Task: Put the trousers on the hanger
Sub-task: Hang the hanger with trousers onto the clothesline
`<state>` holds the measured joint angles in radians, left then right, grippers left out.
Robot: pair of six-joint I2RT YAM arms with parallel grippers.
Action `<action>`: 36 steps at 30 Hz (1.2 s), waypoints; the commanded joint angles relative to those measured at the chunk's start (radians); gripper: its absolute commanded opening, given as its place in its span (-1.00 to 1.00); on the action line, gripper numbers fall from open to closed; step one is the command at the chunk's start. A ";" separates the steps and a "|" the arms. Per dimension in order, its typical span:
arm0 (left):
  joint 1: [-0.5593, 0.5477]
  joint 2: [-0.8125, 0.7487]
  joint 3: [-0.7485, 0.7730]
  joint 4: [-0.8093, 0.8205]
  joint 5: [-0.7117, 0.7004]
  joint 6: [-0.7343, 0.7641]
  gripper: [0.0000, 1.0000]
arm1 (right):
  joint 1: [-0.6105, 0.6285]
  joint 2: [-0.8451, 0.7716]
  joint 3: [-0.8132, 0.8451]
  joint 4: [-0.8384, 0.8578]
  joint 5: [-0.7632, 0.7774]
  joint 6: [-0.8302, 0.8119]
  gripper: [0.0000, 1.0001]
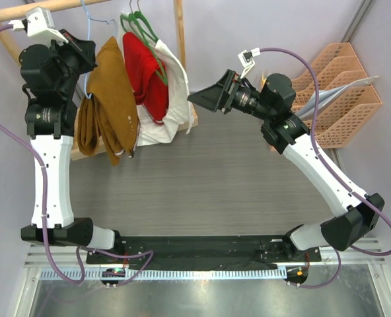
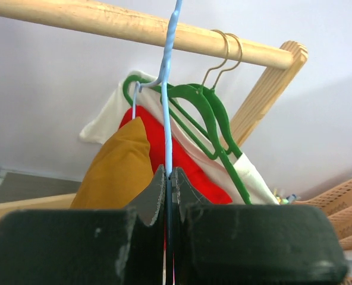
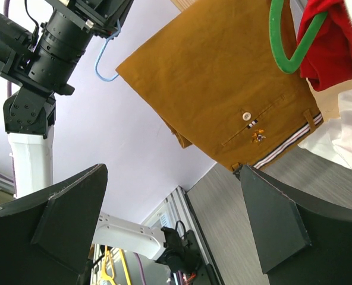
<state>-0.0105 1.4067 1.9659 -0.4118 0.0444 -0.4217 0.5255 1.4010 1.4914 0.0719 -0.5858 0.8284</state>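
Note:
I should continue to lower my left gripper until the rail (image 1: 71, 4) holds the hanger, because the light-blue hanger's top (image 1: 84, 6) is at the wooden rail and the mustard trousers are folded over the hanger.
The mustard trousers (image 1: 109, 96) hang folded over the light-blue wire hanger (image 1: 88, 26) at the back left, in front of the wooden rail. My left gripper (image 1: 88, 51) is raised there and shut on the hanger's wire. In the left wrist view the wire (image 2: 167, 119) runs up from between the closed fingertips (image 2: 158, 184), with the trousers (image 2: 116, 172) to the left. My right gripper (image 1: 194, 98) is open and empty, held in the air to the right of the clothes and pointing at them. Its view shows the trousers (image 3: 223, 89) and the hanger's bent lower end (image 3: 104, 62).
A wooden clothes rack (image 1: 180, 33) carries green hangers (image 1: 142, 30) with a red garment (image 1: 146, 72) and a white garment (image 1: 172, 99) just right of the trousers. Orange file racks (image 1: 341, 92) stand at the right. The grey table (image 1: 202, 178) lies below.

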 commanded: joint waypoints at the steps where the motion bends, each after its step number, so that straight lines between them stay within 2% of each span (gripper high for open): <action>1: 0.006 0.006 0.067 0.274 -0.074 0.086 -0.99 | -0.009 -0.031 -0.005 0.025 -0.009 -0.014 0.99; 6: 0.040 0.046 0.076 0.284 -0.107 0.123 -1.00 | -0.013 -0.031 -0.016 0.025 -0.009 -0.012 0.99; 10: 0.058 0.061 0.056 0.313 -0.081 0.139 -1.00 | -0.016 -0.025 -0.017 0.023 -0.009 -0.011 0.99; 20: 0.069 0.014 -0.165 0.361 0.043 0.101 -0.99 | -0.024 -0.019 -0.022 0.028 -0.012 -0.015 0.99; 23: 0.069 -0.014 -0.211 0.346 0.026 0.086 -0.92 | -0.027 -0.022 -0.029 0.028 -0.011 -0.012 0.99; 25: 0.070 -0.020 -0.217 0.300 0.009 0.078 -0.68 | -0.030 -0.023 -0.036 0.028 -0.011 -0.009 0.99; 26: 0.069 -0.028 -0.223 0.286 0.008 0.077 -0.34 | -0.032 -0.025 -0.039 0.028 -0.008 -0.008 0.99; 28: 0.070 -0.046 -0.239 0.254 0.012 0.074 0.08 | -0.041 -0.030 -0.045 0.026 0.000 -0.011 0.99; 29: 0.069 -0.057 -0.255 0.248 0.017 0.078 0.35 | -0.047 -0.031 -0.048 0.025 0.003 -0.009 0.99; 31: 0.070 -0.095 -0.269 0.210 0.035 0.081 0.65 | -0.074 -0.039 -0.054 0.017 0.004 -0.009 0.99; 32: 0.070 -0.107 -0.272 0.191 0.038 0.083 0.88 | -0.087 -0.043 -0.059 0.016 0.006 -0.012 0.99; 34: 0.070 -0.146 -0.274 0.125 0.064 0.095 0.99 | -0.129 -0.060 -0.069 0.006 0.014 -0.024 0.99; 36: 0.070 -0.175 -0.263 0.070 0.094 0.103 1.00 | -0.159 -0.074 -0.085 -0.006 0.015 -0.052 0.99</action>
<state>0.0547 1.3003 1.6939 -0.2523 0.0788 -0.3355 0.4274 1.3952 1.4223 0.0662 -0.5858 0.8234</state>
